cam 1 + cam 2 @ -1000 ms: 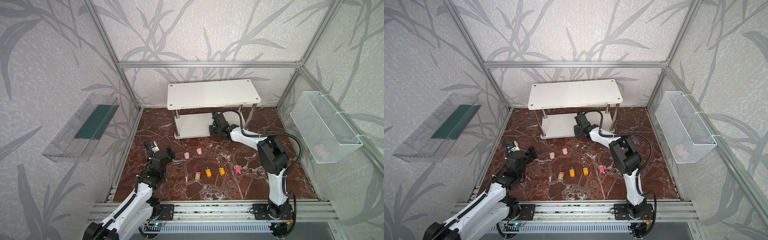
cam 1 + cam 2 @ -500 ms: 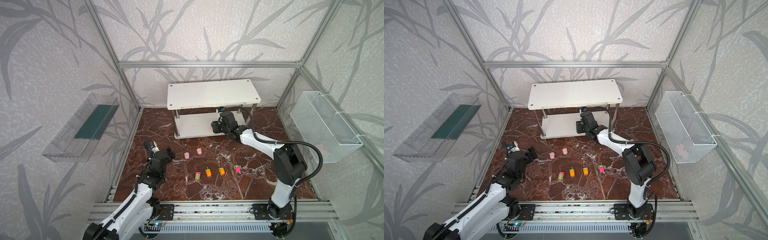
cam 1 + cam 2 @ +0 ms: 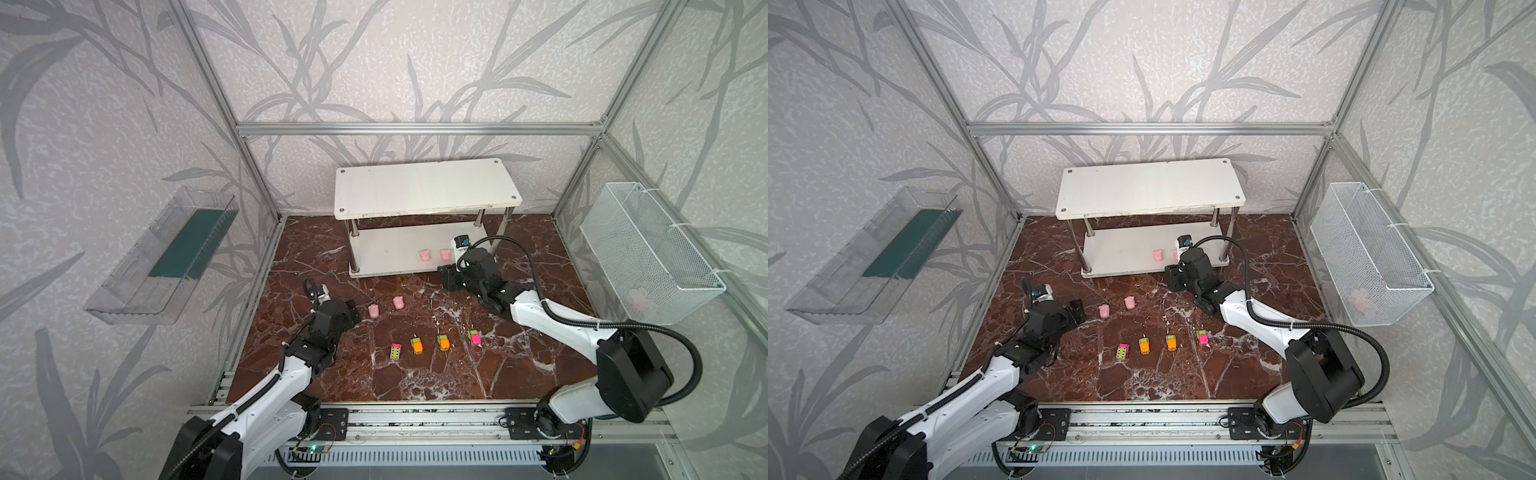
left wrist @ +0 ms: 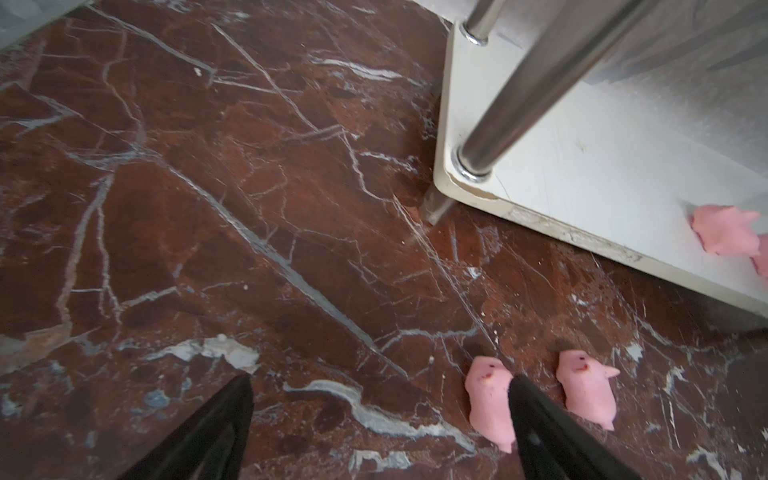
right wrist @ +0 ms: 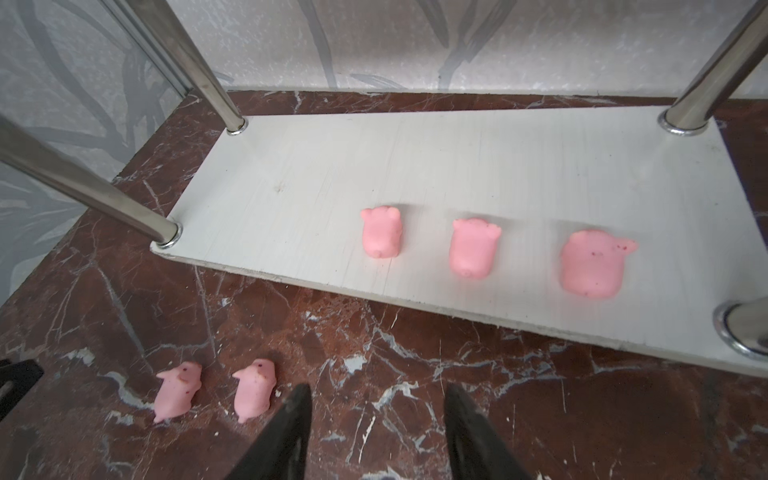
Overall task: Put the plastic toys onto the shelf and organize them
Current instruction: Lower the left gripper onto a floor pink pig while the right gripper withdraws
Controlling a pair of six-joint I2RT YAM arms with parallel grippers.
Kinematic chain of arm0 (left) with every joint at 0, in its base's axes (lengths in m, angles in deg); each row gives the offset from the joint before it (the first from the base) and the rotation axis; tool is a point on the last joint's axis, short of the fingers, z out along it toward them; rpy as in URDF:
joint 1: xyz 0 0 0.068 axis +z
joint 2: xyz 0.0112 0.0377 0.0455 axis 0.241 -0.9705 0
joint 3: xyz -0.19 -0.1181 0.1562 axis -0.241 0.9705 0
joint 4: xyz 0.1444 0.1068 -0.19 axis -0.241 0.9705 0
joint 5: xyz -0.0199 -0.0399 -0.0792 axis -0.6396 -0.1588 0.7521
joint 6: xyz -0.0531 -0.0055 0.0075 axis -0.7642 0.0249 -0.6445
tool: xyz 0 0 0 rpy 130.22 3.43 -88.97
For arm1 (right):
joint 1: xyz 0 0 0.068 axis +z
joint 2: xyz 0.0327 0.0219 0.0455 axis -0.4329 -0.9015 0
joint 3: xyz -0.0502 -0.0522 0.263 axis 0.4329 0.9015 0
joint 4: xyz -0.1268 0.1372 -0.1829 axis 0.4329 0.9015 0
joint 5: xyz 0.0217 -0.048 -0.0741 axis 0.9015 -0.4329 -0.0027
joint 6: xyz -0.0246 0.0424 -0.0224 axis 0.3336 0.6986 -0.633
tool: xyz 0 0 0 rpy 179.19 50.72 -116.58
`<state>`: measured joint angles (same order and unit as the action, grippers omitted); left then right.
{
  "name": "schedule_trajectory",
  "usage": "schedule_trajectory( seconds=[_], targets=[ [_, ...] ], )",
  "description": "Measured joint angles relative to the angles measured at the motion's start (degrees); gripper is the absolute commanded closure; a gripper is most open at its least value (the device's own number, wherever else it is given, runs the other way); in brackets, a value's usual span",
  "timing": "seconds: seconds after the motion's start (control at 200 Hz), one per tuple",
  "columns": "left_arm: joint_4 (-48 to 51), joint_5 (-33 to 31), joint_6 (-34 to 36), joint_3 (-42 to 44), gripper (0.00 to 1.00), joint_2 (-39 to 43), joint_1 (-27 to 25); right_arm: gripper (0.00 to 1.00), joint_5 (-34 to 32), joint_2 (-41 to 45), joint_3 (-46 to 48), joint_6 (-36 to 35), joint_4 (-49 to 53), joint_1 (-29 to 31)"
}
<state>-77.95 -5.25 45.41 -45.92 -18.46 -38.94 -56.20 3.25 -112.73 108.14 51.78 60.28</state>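
Observation:
My left gripper should go, because both pink toys on the floor (image 3: 398,302) are closer to it. It should pick up the one beside its finger (image 3: 373,310) for the empty part of the shelf's lower level.
The white two-tier shelf (image 3: 428,187) (image 3: 1150,187) stands at the back. Three pink pig-shaped toys (image 5: 381,232) (image 5: 473,247) (image 5: 592,264) sit in a row on its lower tier (image 5: 332,166). Two more pink toys (image 3: 373,310) (image 3: 398,302) lie on the floor, with four neon cars (image 3: 395,351) (image 3: 474,337) in a row nearer the front. My left gripper (image 4: 380,379) (image 3: 352,315) is open and empty, one finger beside a floor pig (image 4: 488,395). My right gripper (image 5: 380,388) (image 3: 446,278) is open and empty above the floor, just in front of the lower tier.
A clear plastic tray (image 3: 166,257) hangs on the left wall. A white wire basket (image 3: 648,253) hangs on the right wall with something pink inside. Chrome posts (image 5: 195,70) frame the lower tier. The floor is brown marble (image 3: 415,382).
My right gripper has drawn back from under the shelf's top board to the floor in front of the lower tier. The left arm has moved a little to the right, toward the floor pigs.

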Motion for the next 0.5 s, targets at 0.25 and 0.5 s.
schedule_trajectory(
  seconds=[0.25, 0.5],
  targets=[
    [-1.6, -1.4, -1.8, -5.2, 0.08, -10.2, -8.2, 0.48, -1.8, 10.0, 9.2, 1.2, -0.6, 0.3],
    [-1.7, -4.4, -4.1, -9.9, 0.14, -18.1, -12.5, 0.48, -3.5, 14.1, 13.9, 1.1, -0.9, 0.3]
  ],
)
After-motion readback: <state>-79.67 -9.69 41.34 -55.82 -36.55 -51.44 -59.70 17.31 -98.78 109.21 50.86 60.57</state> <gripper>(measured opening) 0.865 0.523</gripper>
